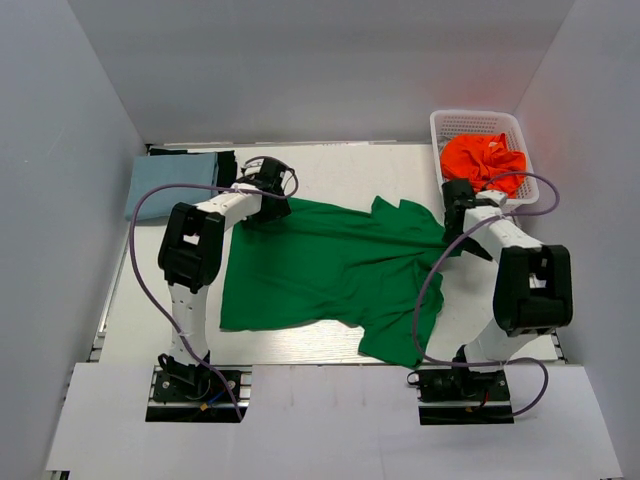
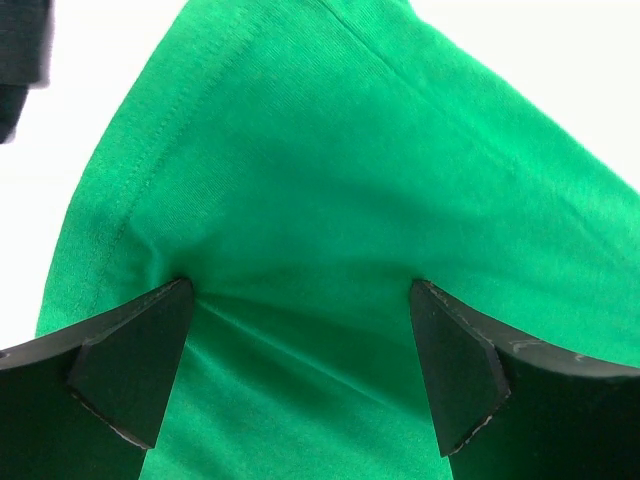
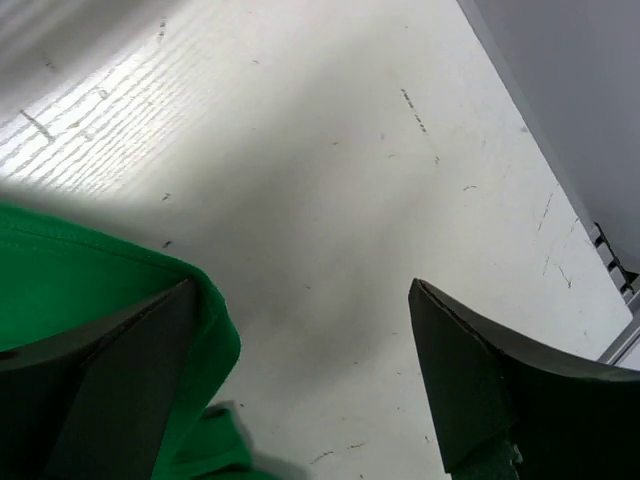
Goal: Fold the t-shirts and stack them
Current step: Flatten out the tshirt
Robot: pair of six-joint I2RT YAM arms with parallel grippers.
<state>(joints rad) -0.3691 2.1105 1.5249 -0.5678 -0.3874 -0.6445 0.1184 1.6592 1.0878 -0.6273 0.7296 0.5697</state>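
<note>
The green t-shirt's near corner (image 1: 408, 352) comes up to the table's near edge, so the robot's left gripper and right gripper should first slide the shirt toward the empty far side (image 1: 345, 172).
A bright green t-shirt (image 1: 320, 265) lies spread and rumpled across the middle of the table. My left gripper (image 1: 262, 205) is open over its far left corner, its fingers (image 2: 130, 365) resting on the green cloth (image 2: 320, 200). My right gripper (image 1: 457, 232) is open at the shirt's right edge; the green hem (image 3: 120, 290) lies against its left finger (image 3: 110, 390), with bare table between the jaws. A folded pale blue shirt (image 1: 172, 183) lies at the far left with a black one (image 1: 225, 160) behind it. An orange shirt (image 1: 483, 160) sits in the basket.
A white plastic mesh basket (image 1: 448, 125) stands at the far right corner. White walls close in the table on three sides. The table's right edge and a metal rail (image 3: 615, 275) show in the right wrist view.
</note>
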